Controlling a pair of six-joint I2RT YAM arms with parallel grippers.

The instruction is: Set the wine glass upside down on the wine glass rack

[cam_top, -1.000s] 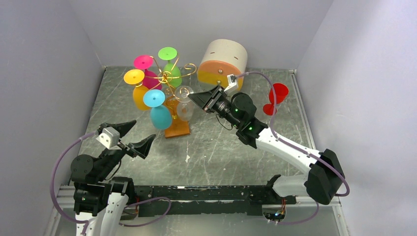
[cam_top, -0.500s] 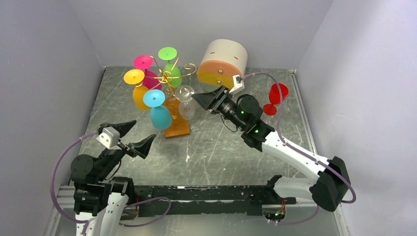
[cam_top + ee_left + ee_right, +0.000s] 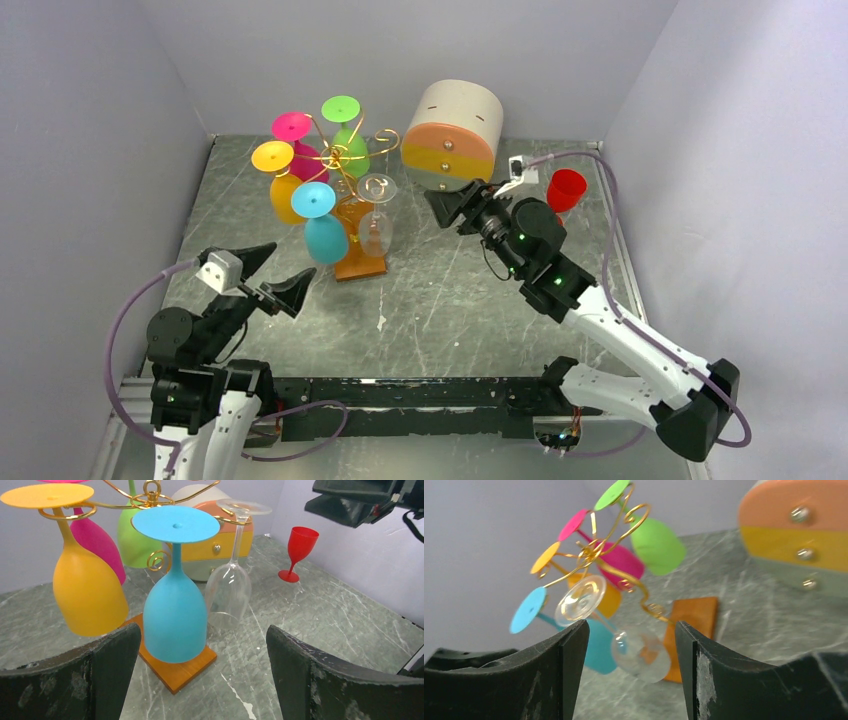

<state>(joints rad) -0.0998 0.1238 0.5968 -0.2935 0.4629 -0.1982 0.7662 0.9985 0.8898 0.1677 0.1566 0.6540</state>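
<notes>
I should carry on with my right gripper to the upright red wine glass point(image 3: 567, 186) and close on its rim, as the clear wine glass point(image 3: 376, 232) is hanging on the rack.
The wine glass rack point(image 3: 345, 158), a gold wire tree on a brown wooden base point(image 3: 361, 263), stands at the back left. A clear wine glass point(image 3: 376, 216) hangs upside down from its right arm; it also shows in the left wrist view point(image 3: 229, 592) and the right wrist view point(image 3: 640, 656). My right gripper point(image 3: 452, 203) is open and empty, to the right of the clear glass and apart from it; in its own view the jaws point(image 3: 631, 627) stand wide. My left gripper point(image 3: 281, 272) is open and empty at the front left, facing the rack point(image 3: 202, 632).
Pink point(image 3: 297, 140), green point(image 3: 346, 132), yellow point(image 3: 280, 180) and blue point(image 3: 322, 222) glasses hang on the rack. A red wine glass point(image 3: 565, 190) stands upright at the back right. A round cream drawer box point(image 3: 458, 128) sits behind the right gripper.
My right gripper has drawn back to the right, away from the clear glass, which stays hanging on the rack. The left arm has not moved.
</notes>
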